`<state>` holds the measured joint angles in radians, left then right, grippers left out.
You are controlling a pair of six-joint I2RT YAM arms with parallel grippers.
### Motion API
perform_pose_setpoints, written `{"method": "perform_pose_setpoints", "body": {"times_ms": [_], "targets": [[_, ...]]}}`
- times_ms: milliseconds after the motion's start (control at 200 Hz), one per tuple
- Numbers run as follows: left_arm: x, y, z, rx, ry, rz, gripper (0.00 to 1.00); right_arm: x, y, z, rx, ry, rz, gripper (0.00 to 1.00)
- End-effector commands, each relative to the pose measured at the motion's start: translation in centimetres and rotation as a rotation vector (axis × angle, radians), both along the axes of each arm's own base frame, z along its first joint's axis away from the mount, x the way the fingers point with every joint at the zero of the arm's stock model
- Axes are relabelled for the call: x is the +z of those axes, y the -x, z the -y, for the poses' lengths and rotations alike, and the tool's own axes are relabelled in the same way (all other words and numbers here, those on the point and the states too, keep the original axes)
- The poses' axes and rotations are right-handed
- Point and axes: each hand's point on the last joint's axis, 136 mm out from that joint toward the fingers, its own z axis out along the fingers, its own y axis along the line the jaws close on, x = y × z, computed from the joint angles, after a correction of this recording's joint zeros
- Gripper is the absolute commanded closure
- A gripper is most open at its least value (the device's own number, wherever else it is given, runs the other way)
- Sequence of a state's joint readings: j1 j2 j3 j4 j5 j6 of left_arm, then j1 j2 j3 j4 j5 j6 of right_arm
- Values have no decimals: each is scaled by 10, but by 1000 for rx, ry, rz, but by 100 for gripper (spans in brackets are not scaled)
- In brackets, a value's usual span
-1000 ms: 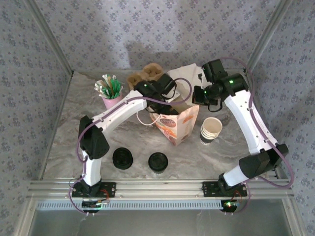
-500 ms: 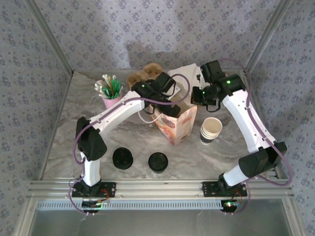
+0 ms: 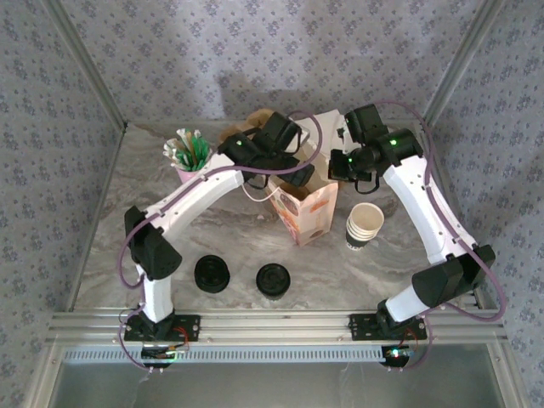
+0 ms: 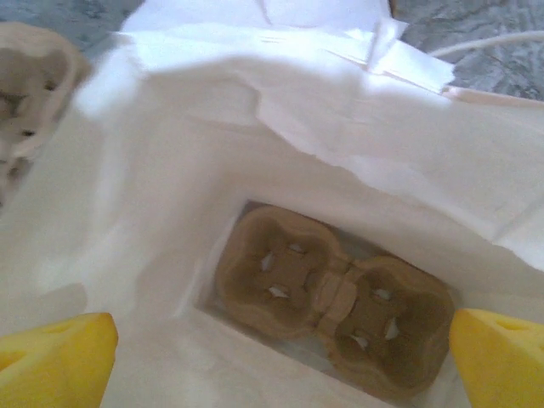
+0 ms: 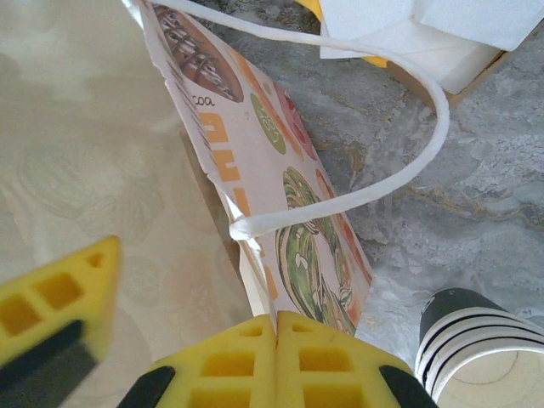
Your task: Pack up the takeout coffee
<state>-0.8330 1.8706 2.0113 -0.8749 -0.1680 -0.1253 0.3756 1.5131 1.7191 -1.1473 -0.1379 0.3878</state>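
Observation:
The paper bag stands crooked [image 3: 311, 218] and the cup carrier is on its bottom. My left gripper should pull back out and help my right gripper turn its sides [image 3: 287, 206] square.
A printed paper bag [image 3: 308, 212] stands open mid-table. My right gripper [image 3: 342, 167] is shut on its rim, the yellow fingertips [image 5: 229, 361] pinching the paper edge of the bag [image 5: 289, 187]. My left gripper [image 3: 291, 172] hovers open over the bag's mouth. Its view looks down the white inside of the bag [image 4: 170, 187] to a brown cardboard cup carrier [image 4: 331, 297] lying on the bottom, with the left gripper [image 4: 276, 365] empty. Two round black-lidded things [image 3: 211, 274] [image 3: 274, 279] sit near the front; which one is the takeout coffee I cannot tell.
A stack of lidless paper cups [image 3: 365, 224] [image 5: 476, 348] stands right of the bag. A pink cup of straws [image 3: 191, 157], spare cardboard carriers [image 3: 255, 126] and white napkins [image 3: 327, 127] [image 5: 425, 34] crowd the back. The bag's white handle [image 5: 357, 191] loops loose.
My left gripper has lifted up and back from inside the bag to above its mouth. The bag has shifted slightly and stands more upright. The right gripper keeps its pinch.

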Motion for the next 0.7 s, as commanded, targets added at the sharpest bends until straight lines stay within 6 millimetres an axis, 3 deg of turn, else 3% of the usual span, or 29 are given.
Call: {"method": "perform_pose_setpoints", "body": {"times_ms": [0,85,200,360,490,695], "targets": [[67,3,-43,81,12,153,0,-1,1,0,41,13,-5,100],[89,6,-61,97,4,194,0,1,1,1,51,24,-2,96],[104,8,-77,88,-39,215,0,6,1,2,55,34,10,79],[88,8,-86,87,-115,187,0,26,1,5,53,31,62,59],[83,15,-90,102,-80,179,0,46,4,12,32,47,108,46],[96,35,-101,86,-11,220,0,86,15,30,-86,46,197,42]]}}
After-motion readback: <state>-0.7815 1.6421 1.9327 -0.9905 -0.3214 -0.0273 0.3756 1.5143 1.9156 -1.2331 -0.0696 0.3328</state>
